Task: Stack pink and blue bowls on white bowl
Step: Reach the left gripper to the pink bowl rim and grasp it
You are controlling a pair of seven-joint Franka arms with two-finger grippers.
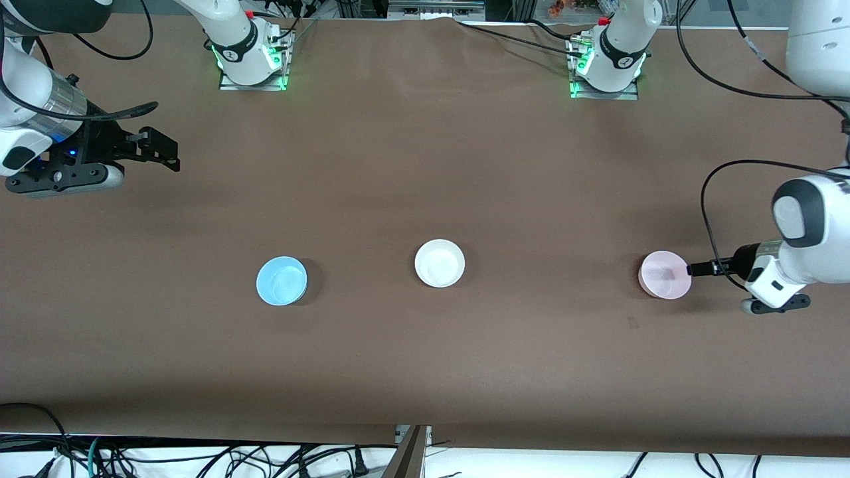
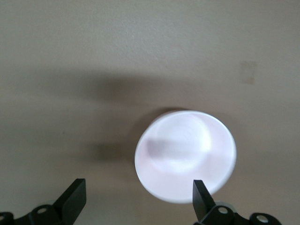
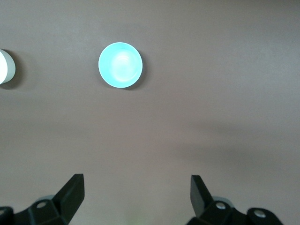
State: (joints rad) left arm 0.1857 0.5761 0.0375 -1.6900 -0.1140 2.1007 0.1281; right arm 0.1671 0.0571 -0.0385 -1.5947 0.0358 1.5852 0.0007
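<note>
My left gripper should keep approaching, as the pink bowl's rim (image 2: 151, 191) faces the gap between its open fingers, until one finger is inside the pink bowl, then close.
The pale pink bowl (image 1: 664, 275) sits on the table toward the left arm's end. The white bowl (image 1: 439, 263) sits mid-table and the light blue bowl (image 1: 281, 281) toward the right arm's end. My left gripper (image 1: 695, 269) is open and empty, low beside the pink bowl's rim. In the left wrist view the pink bowl (image 2: 185, 154) lies just ahead of the left gripper (image 2: 138, 199), with one fingertip (image 2: 201, 194) at its rim. My right gripper (image 1: 166, 151) is open and empty, up over bare table. The right wrist view shows the right gripper (image 3: 136, 192), the blue bowl (image 3: 120, 64) and the white bowl's edge (image 3: 5, 68).
The brown table cover (image 1: 425, 372) is bare around the three bowls, which stand in a row well apart. The arm bases (image 1: 252, 56) stand along the table edge farthest from the front camera. Cables (image 1: 714, 219) hang by the left arm.
</note>
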